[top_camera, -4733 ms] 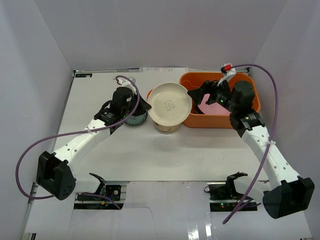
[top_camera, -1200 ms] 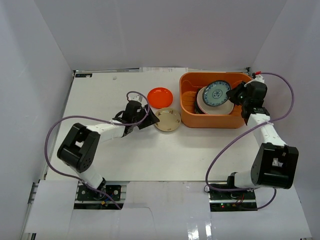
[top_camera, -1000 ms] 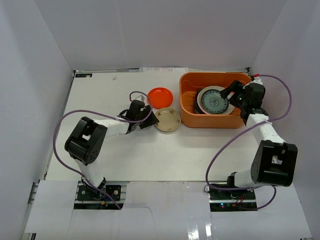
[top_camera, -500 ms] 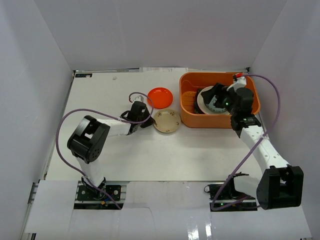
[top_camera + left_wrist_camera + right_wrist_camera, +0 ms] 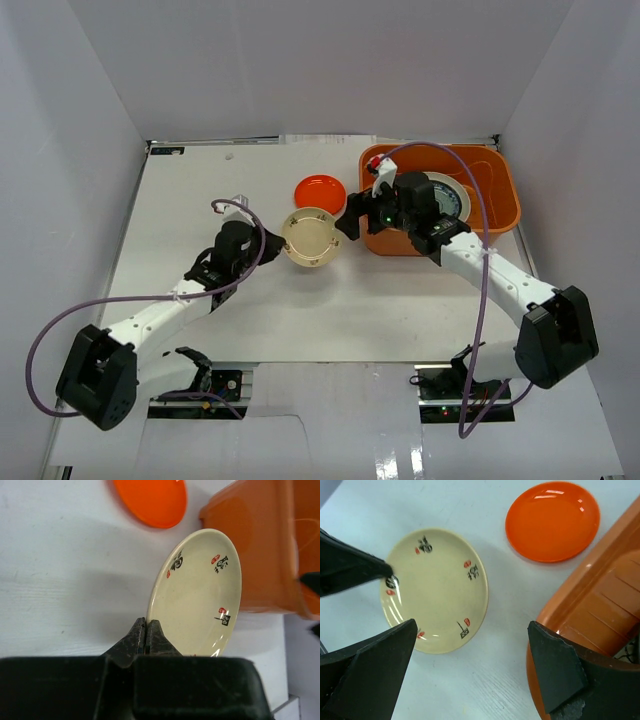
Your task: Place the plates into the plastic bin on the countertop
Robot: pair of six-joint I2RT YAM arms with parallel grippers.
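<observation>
Next, I take the opposite rim [image 5: 339, 240] of the tan plate with my right gripper and carry the plate in, because my left gripper is pinching the plate by the rim [image 5: 286, 238] farthest from the bin.
My left gripper [image 5: 280, 241] is shut on the rim of the tan plate [image 5: 312, 237], which hangs tilted above the white countertop [image 5: 190, 200]. The left wrist view shows the fingertips [image 5: 146, 630] pinching the tan plate [image 5: 200, 595] by its near edge. A round orange-red plate [image 5: 320, 192] lies flat behind it. The orange plastic bin [image 5: 480, 150] holds a stack topped by a blue-patterned plate [image 5: 452, 198]. My right gripper [image 5: 352, 218] hovers open just outside the bin's left wall, above the tan plate [image 5: 435, 590], with nothing between its fingers [image 5: 375, 665].
Pale walls close in the countertop on three sides. The bin wall [image 5: 600, 620] is next to my right gripper's right finger. Purple cables arc over both arms.
The left gripper shut on the tan plate's rim, lifted and tilted it. The right arm swung left out of the bin and stayed wide open.
</observation>
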